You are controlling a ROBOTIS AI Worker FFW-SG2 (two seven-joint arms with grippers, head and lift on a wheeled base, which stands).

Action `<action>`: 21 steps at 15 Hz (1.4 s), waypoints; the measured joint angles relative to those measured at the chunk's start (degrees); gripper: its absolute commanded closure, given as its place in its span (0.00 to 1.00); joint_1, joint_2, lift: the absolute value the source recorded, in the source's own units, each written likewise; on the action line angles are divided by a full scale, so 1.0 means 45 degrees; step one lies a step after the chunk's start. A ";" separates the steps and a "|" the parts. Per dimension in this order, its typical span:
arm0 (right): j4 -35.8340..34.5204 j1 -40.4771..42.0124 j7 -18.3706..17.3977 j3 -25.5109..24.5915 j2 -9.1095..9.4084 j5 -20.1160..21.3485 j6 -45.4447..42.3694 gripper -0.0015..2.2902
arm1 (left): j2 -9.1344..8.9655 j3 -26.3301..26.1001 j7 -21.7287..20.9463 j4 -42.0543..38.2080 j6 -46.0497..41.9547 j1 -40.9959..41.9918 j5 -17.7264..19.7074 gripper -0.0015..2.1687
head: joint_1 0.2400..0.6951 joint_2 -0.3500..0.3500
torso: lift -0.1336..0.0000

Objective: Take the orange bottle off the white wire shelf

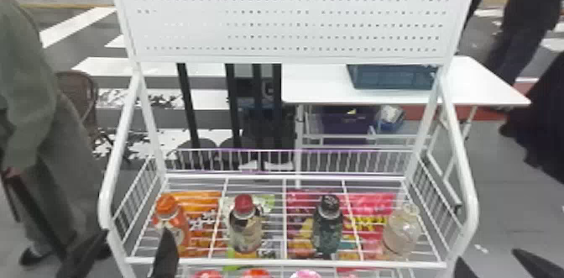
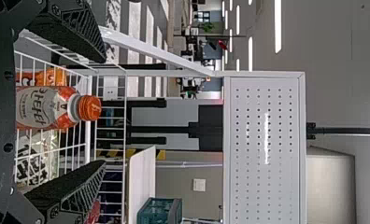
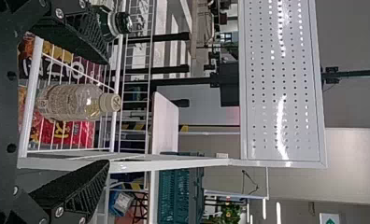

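Note:
White wires (image 1: 199, 206) cross over the orange packet (image 1: 201, 222), so the packet will stay under the shelf when the robot lifts the orange bottle away.
In the head view the orange bottle (image 1: 171, 218) stands upright at the left end of the white wire shelf (image 1: 289, 263). My left gripper (image 1: 129, 250) is open at the shelf's front left corner, one finger in front of the bottle, the other outside the side rail. The left wrist view has the orange bottle (image 2: 47, 108) between the spread fingers of my left gripper (image 2: 102, 112), touching neither. Beyond the shelf's right front corner, my right gripper (image 1: 497, 265) is open. From its wrist, my right gripper (image 3: 108, 111) has a clear bottle (image 3: 75, 101) between and beyond its fingers.
A red-capped bottle (image 1: 246, 224), a black-capped bottle (image 1: 327, 226) and the clear bottle (image 1: 401, 231) share the shelf. White side frames (image 1: 119, 147) rise to a perforated panel (image 1: 289, 17). Behind is a table (image 1: 314, 88) with a teal crate (image 1: 392, 77).

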 measured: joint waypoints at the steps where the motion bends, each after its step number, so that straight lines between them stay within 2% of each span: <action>1: 0.0000 0.0000 0.0000 0.0000 0.0000 0.0000 -0.0011 0.06 | 0.0000 -0.0013 0.0000 0.0002 -0.0008 0.0000 0.0000 0.06 | 0.57 0.50 | 1.00; 12: -0.0097 0.0076 0.0000 -0.0023 -0.0035 0.0000 -0.0069 0.06 | -0.0006 -0.0080 0.0000 0.0240 -0.0123 -0.0023 -0.0020 0.06 | 0.57 0.50 | 1.00; 16: -0.0098 0.0078 0.0000 -0.0003 -0.0040 0.0000 -0.0074 0.06 | -0.0073 -0.0582 0.0000 0.1699 -0.1175 -0.0357 -0.0278 0.07 | 0.57 0.50 | 1.00; 21: -0.0099 0.0073 -0.0002 0.0001 -0.0040 0.0000 -0.0074 0.06 | -0.0124 -0.1320 -0.0175 0.4912 -0.4538 -0.1498 -0.0399 0.07 | 0.57 0.50 | 1.00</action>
